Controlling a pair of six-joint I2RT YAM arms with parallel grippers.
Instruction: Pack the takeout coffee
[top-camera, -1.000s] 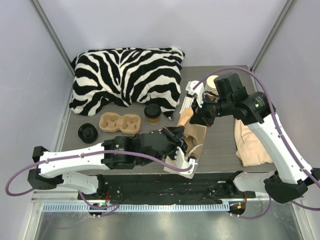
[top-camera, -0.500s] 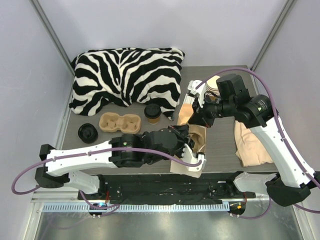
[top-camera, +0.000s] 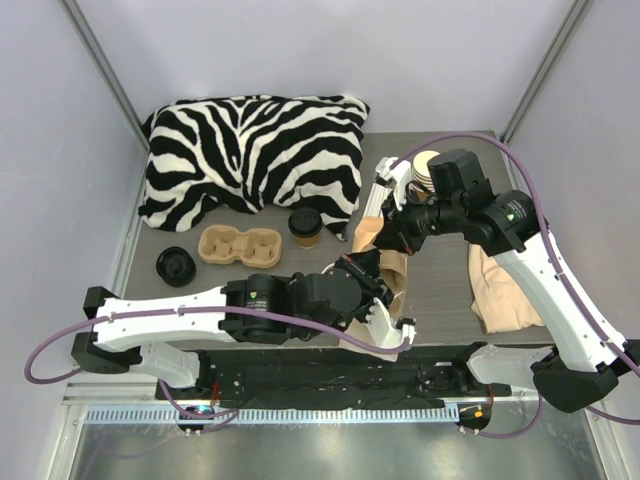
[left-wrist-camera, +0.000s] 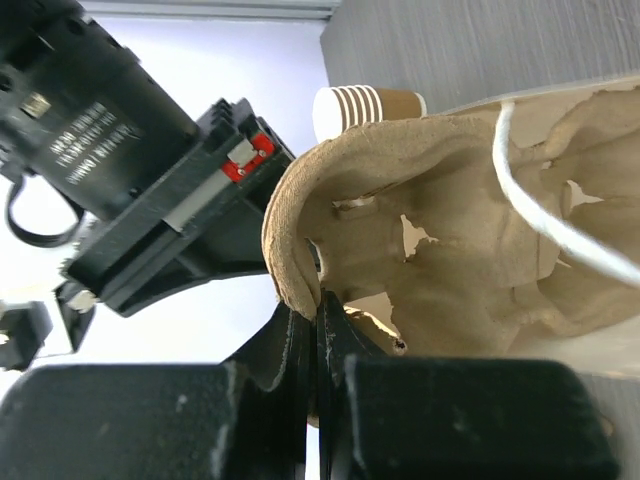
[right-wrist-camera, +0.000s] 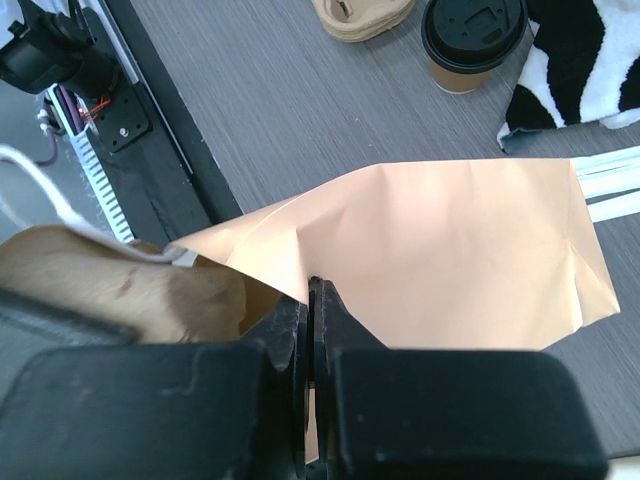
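Observation:
I should pull back my left gripper and tuck the held end of the cup carrier (left-wrist-camera: 292, 215), sticking past the paper bag's rim, inside the bag's rim (left-wrist-camera: 545, 125) before opening.
The takeout coffee (top-camera: 305, 226), a tan cup with a black lid, stands on the table in front of the pillow; it also shows in the right wrist view (right-wrist-camera: 472, 40). A brown paper bag (top-camera: 392, 268) is held between both arms. My left gripper (top-camera: 378, 292) is shut on the edge of a pulp cup carrier in the bag, seen in the left wrist view (left-wrist-camera: 318, 305), where the carrier's moulded hollows show. My right gripper (top-camera: 388, 233) is shut on the bag's far rim, seen in the right wrist view (right-wrist-camera: 315, 290).
Another pulp cup carrier (top-camera: 240, 245) and a loose black lid (top-camera: 176, 266) lie left of the coffee. A zebra pillow (top-camera: 255, 155) fills the back left. A stack of lidless cups (top-camera: 425, 170) stands at the back. Tan folded material (top-camera: 505, 285) lies at the right.
My left arm has moved slightly right and up. My right gripper has shifted slightly left with the far rim. The bag mouth is spread wider.

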